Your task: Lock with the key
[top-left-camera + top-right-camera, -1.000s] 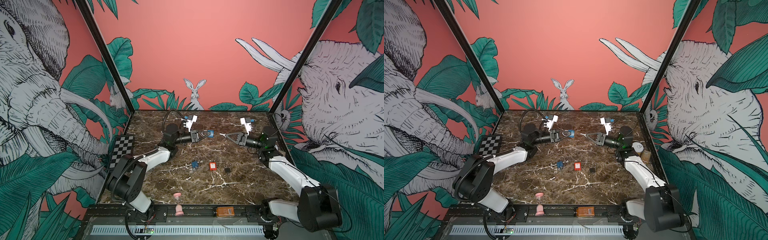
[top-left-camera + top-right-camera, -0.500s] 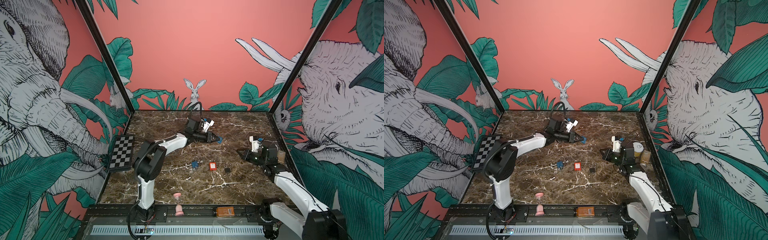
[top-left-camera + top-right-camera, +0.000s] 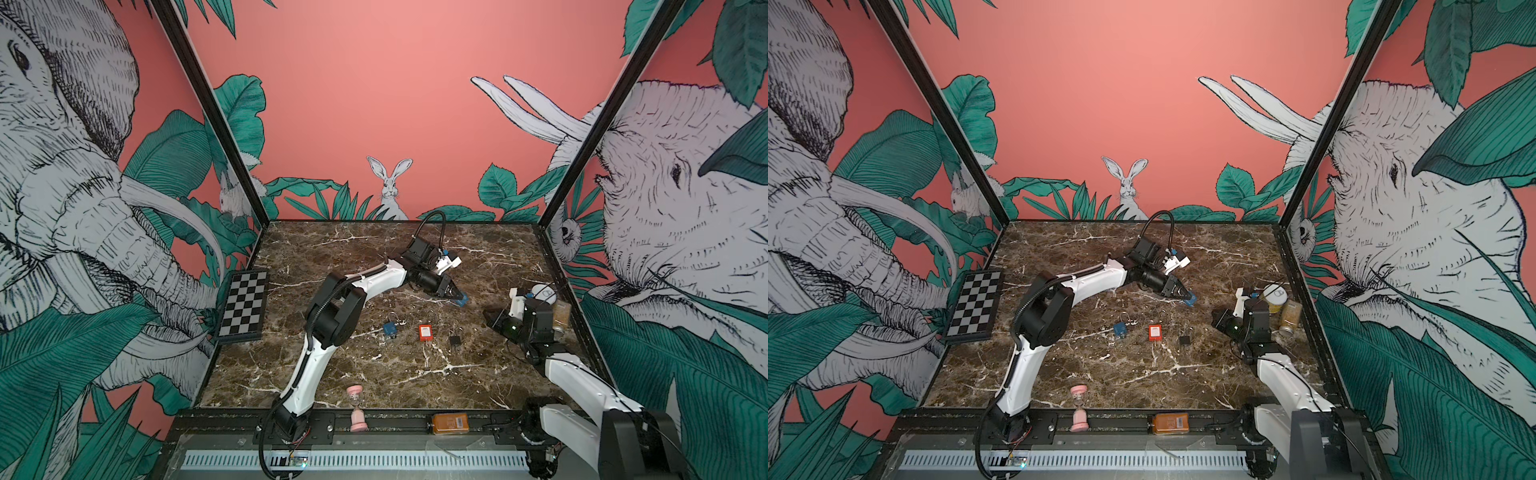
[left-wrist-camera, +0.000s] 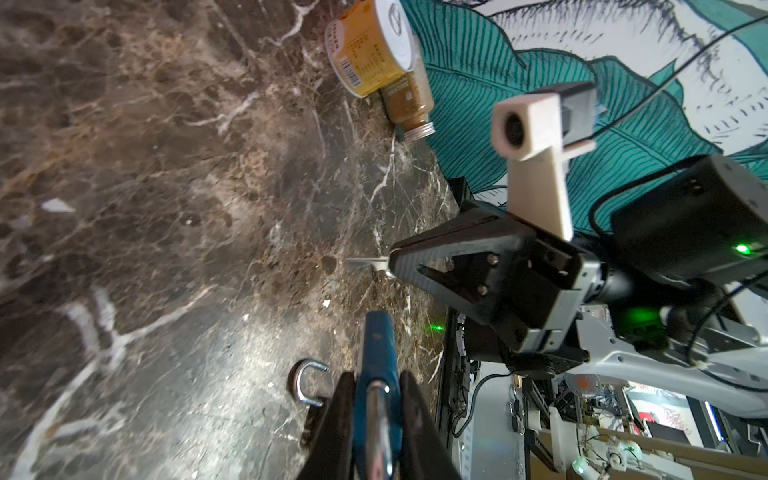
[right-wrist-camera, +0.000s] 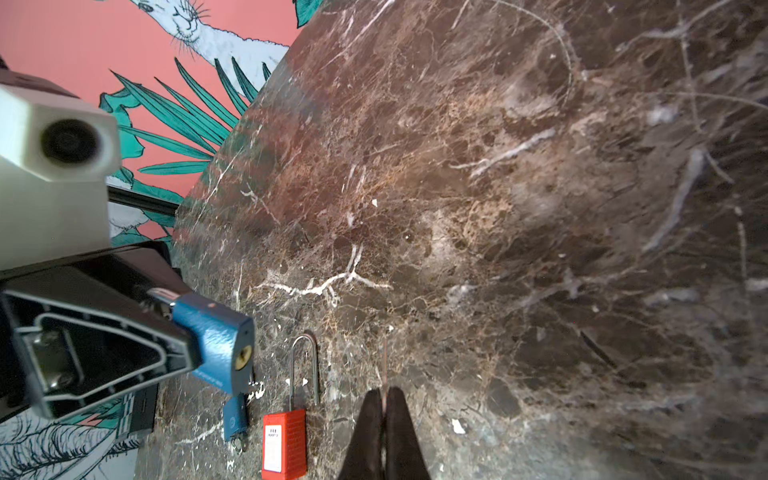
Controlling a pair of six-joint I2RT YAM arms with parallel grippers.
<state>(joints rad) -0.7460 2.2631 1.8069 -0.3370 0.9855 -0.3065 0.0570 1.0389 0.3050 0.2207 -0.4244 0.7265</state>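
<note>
The key is clear of the held padlock's keyhole [image 5: 242, 357], with open marble [image 3: 474, 316] below, so the robot's right gripper should keep lowering the key until it lies there, then let go.
My left gripper [image 3: 455, 296] is shut on a blue padlock [image 3: 460, 300], held just above the marble table [image 3: 332, 249] right of centre. In the left wrist view the padlock [image 4: 376, 336] sticks out between the black fingers [image 4: 345, 415]. The right wrist view shows its brass keyhole facing my right gripper [image 5: 384, 392]. That gripper is shut on the key [image 5: 385, 361], a thin silver blade. The key [image 4: 365, 262] pokes from the right gripper's tip [image 4: 392, 262] towards the padlock, with a gap between them. In both top views the right gripper [image 3: 1216, 318] hangs low at the right.
On the table lie a small blue padlock [image 3: 390, 328], a red padlock [image 3: 424, 332] and a black padlock [image 3: 455, 340]. A yellow can [image 3: 544, 293] stands and a jar [image 3: 561, 316] lies on its side by the right wall. A chessboard [image 3: 243, 305] is left, a pink hourglass [image 3: 356, 407] in front.
The left arm has stretched right and down with the blue padlock. The right arm has pulled back to the right and lowered with the key.
</note>
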